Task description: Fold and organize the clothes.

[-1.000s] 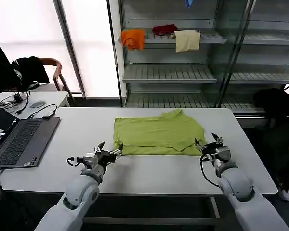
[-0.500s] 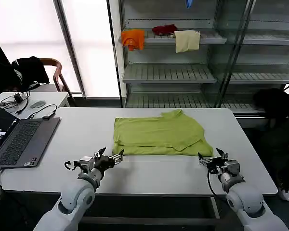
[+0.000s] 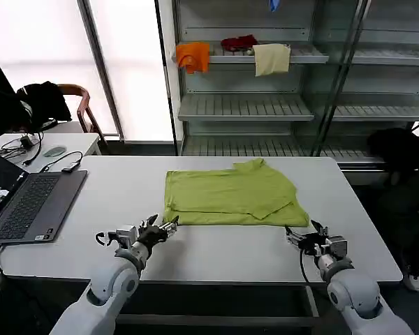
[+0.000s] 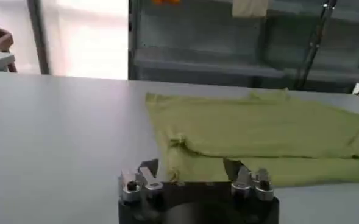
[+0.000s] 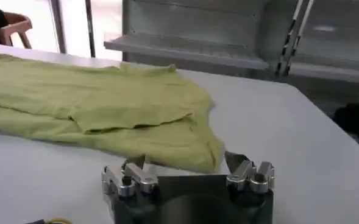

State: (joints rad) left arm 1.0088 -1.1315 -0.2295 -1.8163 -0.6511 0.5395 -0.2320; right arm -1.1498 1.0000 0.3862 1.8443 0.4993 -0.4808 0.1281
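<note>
The T-shirt's near strip [image 3: 223, 218] goes under the top layer, so the whole T-shirt [image 3: 227, 192] will slide toward me and stay folded when I pull its near corners.
The clothes are one lime-green T-shirt [image 3: 230, 197], lying folded flat in the middle of the white table [image 3: 216, 251]. My left gripper [image 3: 169, 227] hovers low just in front of the shirt's near left corner, open with nothing between its fingers. My right gripper [image 3: 293, 234] is open too, a little short of the near right corner. In the left wrist view the shirt [image 4: 258, 131] lies just beyond the open left gripper [image 4: 191, 167]. The right wrist view shows the shirt's [image 5: 100, 103] folded corner just past the open right gripper [image 5: 185, 160].
An open laptop [image 3: 28, 206] sits on the table's left end. A side table with cables [image 3: 49, 146] and a chair stand further left. Behind the table, a metal shelf holds an orange cloth [image 3: 193, 56], a red cloth [image 3: 239, 43] and a cream cloth [image 3: 272, 58].
Both grippers have drawn back from the shirt's front edge toward the near side of the table, the right one farther. The shirt has not moved.
</note>
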